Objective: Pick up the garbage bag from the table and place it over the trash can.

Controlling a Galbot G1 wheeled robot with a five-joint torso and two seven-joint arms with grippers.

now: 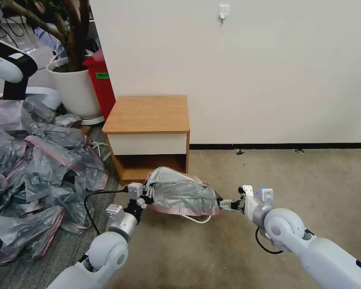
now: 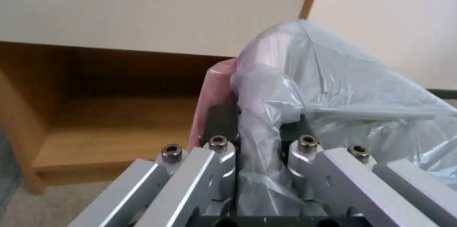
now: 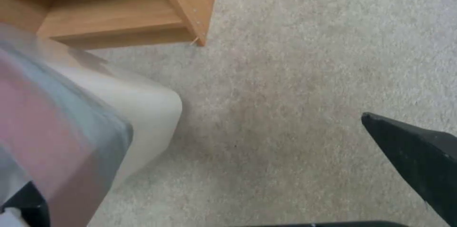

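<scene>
The bag's pink band (image 1: 192,212) has the trash can's cream rim (image 1: 199,221) showing out past it, so I expect the band to slide over the can's rim and hang outside when I pull.
The garbage bag (image 1: 180,192), crinkly grey with a pink band, is stretched between my two grippers just above the floor, in front of the table (image 1: 148,114). My left gripper (image 1: 148,194) is shut on the bag's rim; the left wrist view shows plastic (image 2: 342,87) pinched between the fingers (image 2: 221,123). My right gripper (image 1: 224,204) is at the bag's opposite edge. In the right wrist view its fingers stand wide apart, open, and the pink band (image 3: 57,137) drapes over one finger. The cream trash can (image 1: 197,219) sits under the bag, mostly covered; its wall (image 3: 142,112) shows beside the band.
A big heap of similar grey-pink bags (image 1: 32,172) lies on the left. A red bin (image 1: 102,84) and a white plant pot (image 1: 74,86) stand behind it, beside the table. Open carpet (image 1: 301,176) stretches to the right, up to the wall.
</scene>
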